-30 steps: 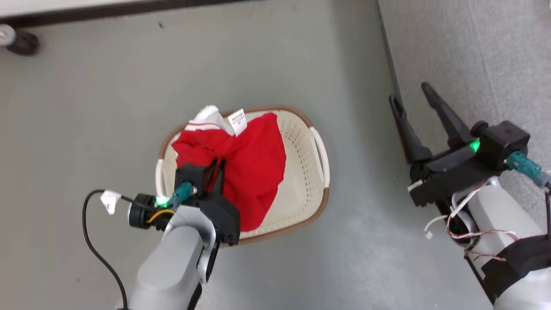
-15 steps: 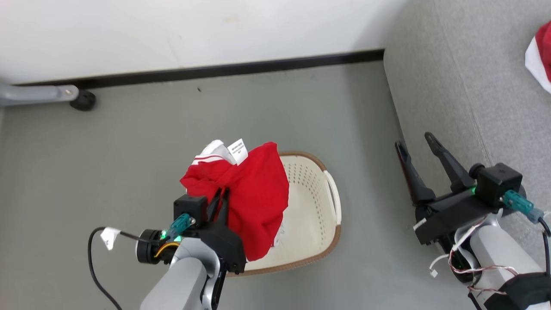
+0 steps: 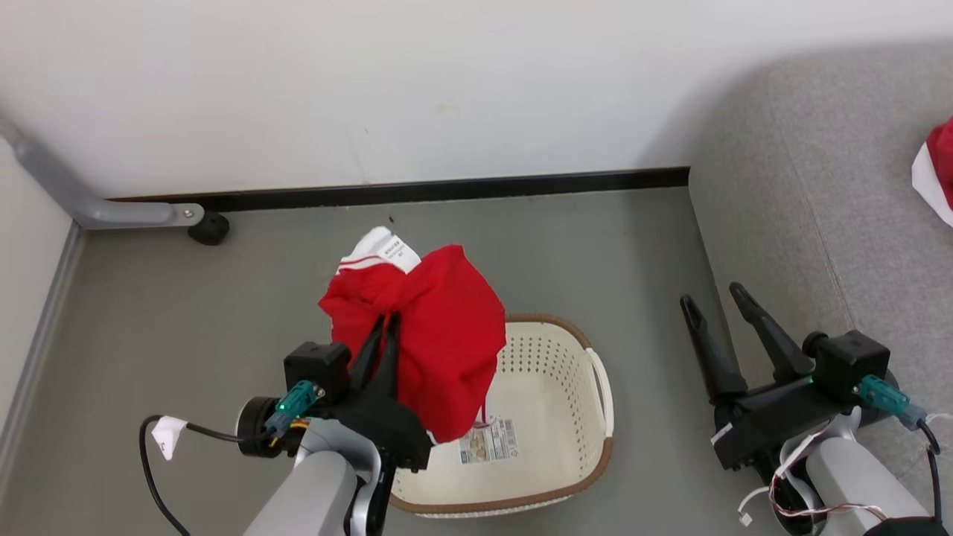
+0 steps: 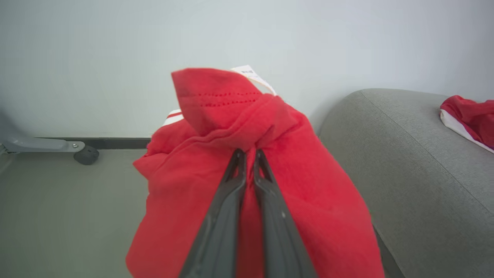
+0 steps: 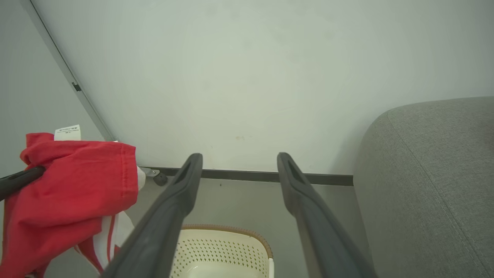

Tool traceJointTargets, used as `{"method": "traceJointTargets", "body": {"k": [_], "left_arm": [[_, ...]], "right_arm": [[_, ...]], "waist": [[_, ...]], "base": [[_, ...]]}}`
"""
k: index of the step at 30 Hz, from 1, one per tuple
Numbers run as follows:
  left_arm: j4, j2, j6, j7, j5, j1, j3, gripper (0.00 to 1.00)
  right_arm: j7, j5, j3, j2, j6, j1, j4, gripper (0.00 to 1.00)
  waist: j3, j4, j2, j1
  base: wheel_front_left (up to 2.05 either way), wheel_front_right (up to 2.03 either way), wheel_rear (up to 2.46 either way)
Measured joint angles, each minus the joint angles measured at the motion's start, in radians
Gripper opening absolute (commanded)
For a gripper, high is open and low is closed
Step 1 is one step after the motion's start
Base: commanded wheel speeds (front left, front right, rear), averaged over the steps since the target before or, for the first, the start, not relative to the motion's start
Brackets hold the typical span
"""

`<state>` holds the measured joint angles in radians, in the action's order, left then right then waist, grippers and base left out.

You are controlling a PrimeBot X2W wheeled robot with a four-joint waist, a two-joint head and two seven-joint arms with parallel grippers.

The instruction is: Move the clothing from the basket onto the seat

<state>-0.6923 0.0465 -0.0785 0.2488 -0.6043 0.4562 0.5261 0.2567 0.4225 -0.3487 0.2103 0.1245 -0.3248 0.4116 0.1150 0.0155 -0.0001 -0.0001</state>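
Note:
I expect the red garment (image 3: 453, 313) to sag and settle in a crumpled heap when I carry it onto the seat, because loose folds (image 3: 447, 397) hang down.
My left gripper (image 3: 387, 321) (image 4: 247, 153) is shut on a bunched red garment of the clothing (image 3: 424, 350) (image 4: 270, 154) (image 5: 73, 185), which hangs in the air above the basket's left side. The cream basket (image 3: 551, 461) (image 5: 224, 251) stands on the floor below, its bottom and label sticker (image 3: 488, 441) bare. The grey seat (image 3: 819, 193) (image 4: 417, 162) (image 5: 436, 173) rises at the right, with another red and white garment (image 3: 936, 175) (image 4: 469, 117) lying on it. My right gripper (image 3: 713, 296) (image 5: 239, 162) is open, held between basket and seat with nothing between its fingers.
A white wall with a dark baseboard (image 3: 447, 193) runs behind the basket. A grey metal leg with a black foot (image 3: 207, 227) (image 4: 85, 154) sits at the back left. Grey floor (image 3: 149, 313) lies open left of the basket.
The camera has tilted up, bringing the wall and seat into view. My left gripper has lifted the red garment clear of the basket, baring its bottom. The right gripper stays open.

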Motion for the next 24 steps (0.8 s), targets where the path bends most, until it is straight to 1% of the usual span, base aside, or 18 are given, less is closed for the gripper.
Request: {"method": "traceJointTargets", "body": {"k": [9,15,19,22,24], "left_arm": [[0.202,0.033,0.010,0.000,0.054,-0.020,-0.032,0.00],[0.318,0.042,0.026,0.001,0.102,-0.020,-0.025,0.00],[0.393,0.048,0.027,0.001,0.118,-0.020,-0.025,0.00],[0.449,0.051,0.036,0.001,0.138,-0.018,-0.019,0.00],[0.490,0.052,0.050,0.001,0.163,-0.013,-0.007,0.00]], "right_arm": [[0.000,-0.012,-0.004,-0.004,0.000,0.039,0.003,1.00],[0.000,-0.028,-0.002,-0.007,0.000,0.046,0.004,1.00],[0.000,-0.032,0.000,-0.010,0.000,0.049,0.006,1.00],[0.000,-0.036,0.006,-0.014,0.000,0.050,0.007,1.00],[0.000,-0.036,0.015,-0.015,0.000,0.058,0.008,1.00]], "waist": [[-0.047,0.026,0.0002,0.0000],[-0.052,0.032,0.0002,0.0001],[-0.053,0.034,0.0002,0.0002],[-0.054,0.036,0.0002,0.0002],[-0.055,0.043,0.0002,0.0002]], "base": [[0.00,0.00,0.00],[0.00,0.00,0.00],[0.00,0.00,0.00],[0.00,0.00,0.00],[0.00,0.00,0.00]]}}
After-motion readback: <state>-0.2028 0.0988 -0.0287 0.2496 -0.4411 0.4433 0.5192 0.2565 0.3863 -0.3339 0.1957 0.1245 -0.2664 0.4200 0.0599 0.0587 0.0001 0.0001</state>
